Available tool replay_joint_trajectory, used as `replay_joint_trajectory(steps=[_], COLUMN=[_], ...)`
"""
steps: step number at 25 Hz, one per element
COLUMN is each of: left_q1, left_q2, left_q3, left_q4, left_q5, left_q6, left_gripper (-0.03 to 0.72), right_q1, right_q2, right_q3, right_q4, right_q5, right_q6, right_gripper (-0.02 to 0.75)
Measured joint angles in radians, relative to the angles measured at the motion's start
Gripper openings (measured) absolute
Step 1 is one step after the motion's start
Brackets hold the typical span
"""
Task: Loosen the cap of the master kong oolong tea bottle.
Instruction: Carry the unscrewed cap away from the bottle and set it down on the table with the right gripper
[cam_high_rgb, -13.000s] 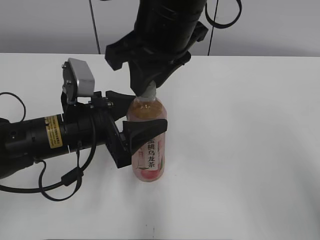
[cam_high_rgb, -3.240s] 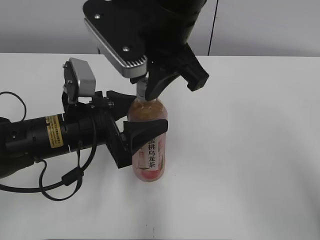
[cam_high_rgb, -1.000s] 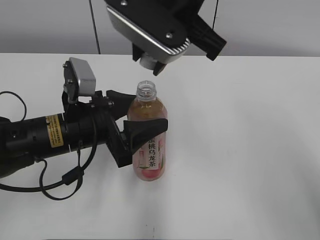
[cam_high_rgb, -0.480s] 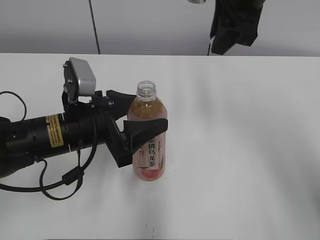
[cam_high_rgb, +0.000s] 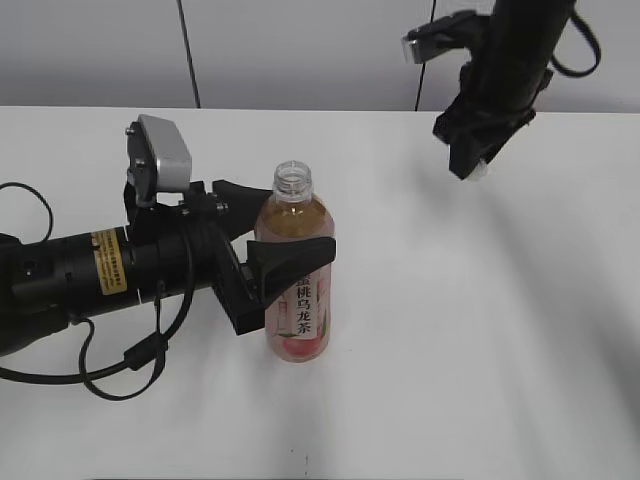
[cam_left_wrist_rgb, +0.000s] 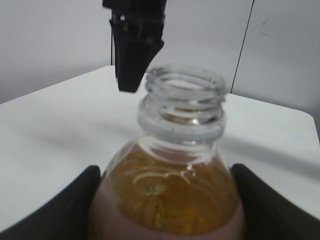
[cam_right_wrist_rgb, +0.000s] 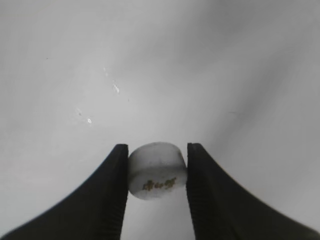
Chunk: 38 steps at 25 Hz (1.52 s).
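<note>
The white cap (cam_high_rgb: 479, 171) is hanging over free table, away from the bottle. My right gripper should go on lowering the cap until it touches the tabletop (cam_high_rgb: 486, 288), and then let go.
The master kong oolong tea bottle (cam_high_rgb: 296, 290) stands upright at the table's middle left, its neck open with no cap on it. My left gripper (cam_high_rgb: 270, 235) is shut on the bottle's upper body; the left wrist view shows the open threaded neck (cam_left_wrist_rgb: 182, 107) between the black jaws (cam_left_wrist_rgb: 167, 200). My right gripper (cam_high_rgb: 476, 165) hangs above the table at the far right, shut on the white cap (cam_high_rgb: 483, 170). In the right wrist view the cap (cam_right_wrist_rgb: 156, 169) sits between the two black fingers (cam_right_wrist_rgb: 156, 172), above bare table.
The white table (cam_high_rgb: 480, 330) stretches to the right and front of the bottle. A grey wall with dark seams (cam_high_rgb: 185, 50) stands behind the table. My left arm's cable (cam_high_rgb: 140, 360) loops over the table at the left.
The cap has come off the bottle. My right gripper has lifted away with it and moved right, then come down toward the table at the far right. The left arm and bottle have not moved.
</note>
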Motion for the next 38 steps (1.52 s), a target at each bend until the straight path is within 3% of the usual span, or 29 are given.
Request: replay_joint_trajectory(steps=[4, 16, 19, 22, 26, 31, 38], left_q1=[0.000, 0.000, 0.000, 0.000, 0.000, 0.000, 0.000], left_q2=[0.000, 0.000, 0.000, 0.000, 0.000, 0.000, 0.000], left_q3=[0.000, 0.000, 0.000, 0.000, 0.000, 0.000, 0.000], left_q4=[0.000, -0.001, -0.001, -0.002, -0.005, -0.006, -0.006], left_q5=[0.000, 0.000, 0.000, 0.000, 0.000, 0.000, 0.000], left_q6=[0.000, 0.000, 0.000, 0.000, 0.000, 0.000, 0.000], left_gripper=[0.468, 0.468, 0.468, 0.468, 0.468, 0.468, 0.468], right_q1=[0.000, 0.000, 0.000, 0.000, 0.000, 0.000, 0.000], right_q2=[0.069, 0.078, 0.078, 0.078, 0.057, -0.144, -0.604], right_q3=[0.046, 0.289, 0.308, 0.309, 0.313, 0.375, 0.597], right_q4=[0.010, -0.024, -0.024, -0.023, -0.023, -0.023, -0.034], right_q5=[-0.002, -0.012, -0.012, -0.012, -0.012, -0.012, 0.000], right_q6=[0.120, 0.215, 0.218, 0.247, 0.297, 0.329, 0.331], right_gripper=[0.271, 0.292, 0.372, 0.514, 0.561, 0.541, 0.533])
